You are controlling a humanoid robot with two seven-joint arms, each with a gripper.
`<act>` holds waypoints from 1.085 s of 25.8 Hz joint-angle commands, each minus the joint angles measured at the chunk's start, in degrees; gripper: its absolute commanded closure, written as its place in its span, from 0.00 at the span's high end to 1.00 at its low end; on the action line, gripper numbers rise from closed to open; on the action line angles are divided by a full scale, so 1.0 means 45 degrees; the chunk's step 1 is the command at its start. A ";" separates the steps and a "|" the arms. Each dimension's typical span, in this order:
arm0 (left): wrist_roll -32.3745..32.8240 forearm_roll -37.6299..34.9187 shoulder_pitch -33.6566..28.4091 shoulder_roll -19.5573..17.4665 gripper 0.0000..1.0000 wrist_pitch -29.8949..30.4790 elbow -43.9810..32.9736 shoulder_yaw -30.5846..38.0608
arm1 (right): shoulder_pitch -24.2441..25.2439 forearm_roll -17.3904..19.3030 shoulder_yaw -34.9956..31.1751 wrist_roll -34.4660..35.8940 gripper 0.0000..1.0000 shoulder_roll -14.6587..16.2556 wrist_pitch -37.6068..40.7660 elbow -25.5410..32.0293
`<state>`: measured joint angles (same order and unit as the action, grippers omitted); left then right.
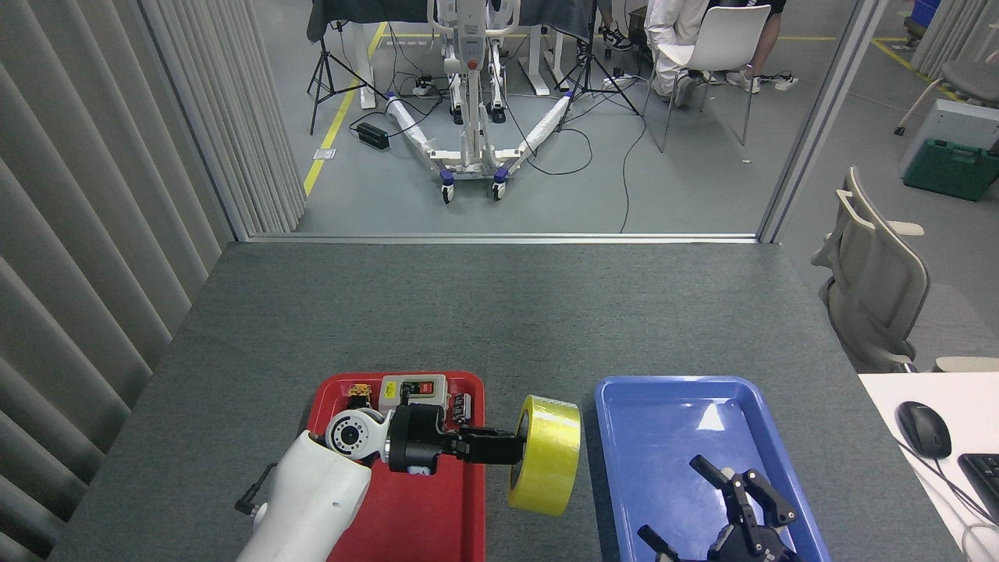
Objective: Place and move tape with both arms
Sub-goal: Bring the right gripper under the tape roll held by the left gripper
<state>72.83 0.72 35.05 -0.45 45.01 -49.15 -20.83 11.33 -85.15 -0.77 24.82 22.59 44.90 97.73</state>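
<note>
The yellow tape roll (550,455) should lie flat and stay in place once I lower it into the blue tray, as its side is flat around the core (517,485).
The yellow tape (550,457) roll stands on edge over the grey strip between the red tray (437,515) and the blue tray (671,437). My left gripper (507,448) reaches in from the left over the red tray and is shut on the roll's left side. My left arm's white housing (312,507) comes up from the bottom left. My right gripper (714,503) is over the blue tray near the bottom edge, its black fingers (706,471) spread open and holding nothing.
Small items (414,390) sit at the far end of the red tray. The grey table (499,312) stretches ahead. A mouse (923,429) and keyboard lie on a white desk at right. Chairs and a wheeled stand are beyond the table.
</note>
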 commanded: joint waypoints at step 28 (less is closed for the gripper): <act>0.0084 -0.0667 -0.0913 0.0177 0.64 -0.0001 -0.1558 -0.1464 | 0.0218 -0.2114 0.2163 -0.0105 0.05 -0.0645 0.0021 0.0313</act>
<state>70.59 -2.21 31.05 0.37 43.35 -55.46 -27.64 12.24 -94.63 8.98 25.14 19.69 45.28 99.18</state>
